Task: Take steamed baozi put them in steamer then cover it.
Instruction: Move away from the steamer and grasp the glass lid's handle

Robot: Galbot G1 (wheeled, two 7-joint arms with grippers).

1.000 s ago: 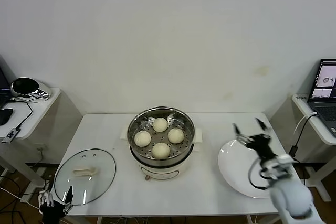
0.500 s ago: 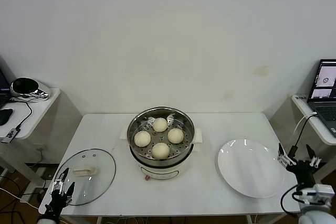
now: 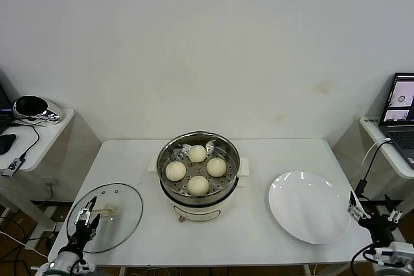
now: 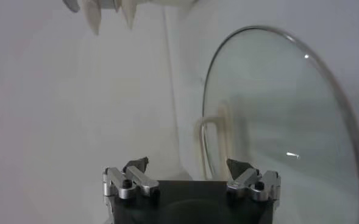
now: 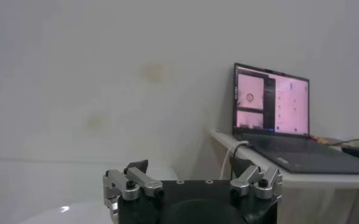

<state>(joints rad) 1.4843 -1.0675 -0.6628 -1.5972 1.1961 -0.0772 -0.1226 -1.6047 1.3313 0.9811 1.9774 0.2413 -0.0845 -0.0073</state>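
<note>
I expect the glass cover [image 3: 115, 225] to settle flat above the baozi [image 3: 198, 185] when I lower it onto the steamer, because they sit low inside the steamer's raised side.
Four cream-white baozi [image 3: 197, 170] sit on the perforated tray inside the steel steamer [image 3: 167, 154] at the table's centre. The glass cover [image 3: 119, 214] lies flat at the table's front left, its cream handle [image 3: 108, 210] up; it also shows in the left wrist view [image 4: 277, 122]. My left gripper [image 3: 86, 214] is open and empty, low at the front left over the cover's near edge, with the handle [image 4: 208, 146] just ahead of it in the left wrist view. My right gripper [image 3: 374, 210] is open and empty, low past the table's right edge beside the plate.
A flat white plate [image 3: 308, 206] lies at the table's right. A side table with a laptop [image 3: 400, 111] stands to the right, another side table with a dark device [image 3: 31, 106] to the left. A cable [image 3: 366, 159] hangs by the right edge.
My right gripper has left the plate area and moved out sideways to the table's right edge. My left gripper has moved in from the front left edge to the cover's near rim.
</note>
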